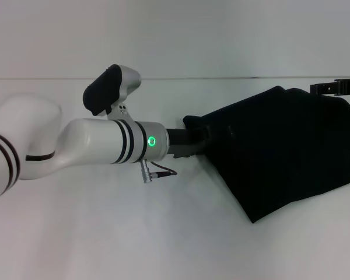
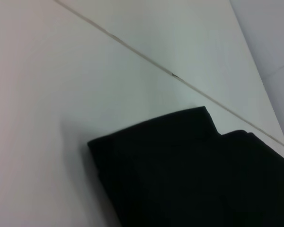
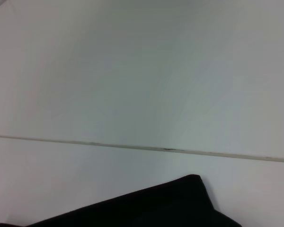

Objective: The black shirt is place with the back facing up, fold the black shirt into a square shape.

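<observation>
The black shirt is too far to my right gripper's side, so next my left gripper moves away before my right gripper slides the shirt to the middle.
The black shirt lies bunched on the right half of the white table, its left edge under the end of my left arm. My left gripper reaches in from the left and is above that edge of the cloth. In the left wrist view a corner of the shirt lies on the table below the camera, casting a shadow. A corner of the shirt also shows in the right wrist view. Of the right arm only the black gripper's fingers show, at the shirt's top right edge.
The white table stretches bare to the left and front of the shirt. A seam line runs across the back, where two panels of the tabletop meet.
</observation>
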You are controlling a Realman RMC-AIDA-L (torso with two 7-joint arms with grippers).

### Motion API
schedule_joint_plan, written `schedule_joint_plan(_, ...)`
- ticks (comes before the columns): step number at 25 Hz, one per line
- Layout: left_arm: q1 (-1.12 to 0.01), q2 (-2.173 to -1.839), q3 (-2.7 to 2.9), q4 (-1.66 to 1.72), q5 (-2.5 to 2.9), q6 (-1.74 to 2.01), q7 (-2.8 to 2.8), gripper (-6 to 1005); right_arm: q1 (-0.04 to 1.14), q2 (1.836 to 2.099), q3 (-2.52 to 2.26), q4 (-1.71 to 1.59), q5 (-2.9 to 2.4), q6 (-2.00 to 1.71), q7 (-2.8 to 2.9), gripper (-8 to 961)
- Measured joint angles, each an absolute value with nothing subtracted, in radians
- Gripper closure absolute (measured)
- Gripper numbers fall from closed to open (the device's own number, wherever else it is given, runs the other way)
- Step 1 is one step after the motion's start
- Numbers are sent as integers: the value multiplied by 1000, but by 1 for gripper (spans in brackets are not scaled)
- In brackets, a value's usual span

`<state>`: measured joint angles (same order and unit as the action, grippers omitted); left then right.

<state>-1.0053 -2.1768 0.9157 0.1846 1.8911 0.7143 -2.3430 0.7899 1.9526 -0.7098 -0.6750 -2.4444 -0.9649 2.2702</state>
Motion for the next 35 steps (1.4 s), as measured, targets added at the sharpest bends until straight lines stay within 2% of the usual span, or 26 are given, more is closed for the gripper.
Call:
schedule_joint_plan(7, -1009, -2177, 916, 181, 1891, 715, -2343, 50, 791, 1953, -710, -675, -2444, -965, 2270, 177)
schedule_joint_plan(13, -1009, -2178, 914, 181, 1889, 720, -2249, 147, 794, 1953, -711, -675, -2443, -962, 2270, 177)
schedule_joint_plan(18, -1010, -2178, 915, 181, 1886, 718, -2224, 335, 796, 1954, -711, -675, -2443, -963, 2270, 176)
schedule_joint_plan(24, -1008, -2178, 916, 183, 1886, 719, -2205, 460, 792, 1953, -707, -675, -2444, -962, 2271, 177)
schedule_joint_plan(29, -975, -2168, 908, 206, 1886, 738, -2209, 565, 774, 1931, -702, -675, -2447, -994, 2278, 177)
schedule_joint_plan(34, -875, -2170, 900, 337, 1877, 808, -2205, 812, 740, 1905, -665, -686, -2443, -1056, 2277, 176)
schedule_joint_plan(35, -867, -2169, 898, 346, 1878, 819, -2205, 794, 731, 1900, -652, -690, -2443, -1073, 2275, 177)
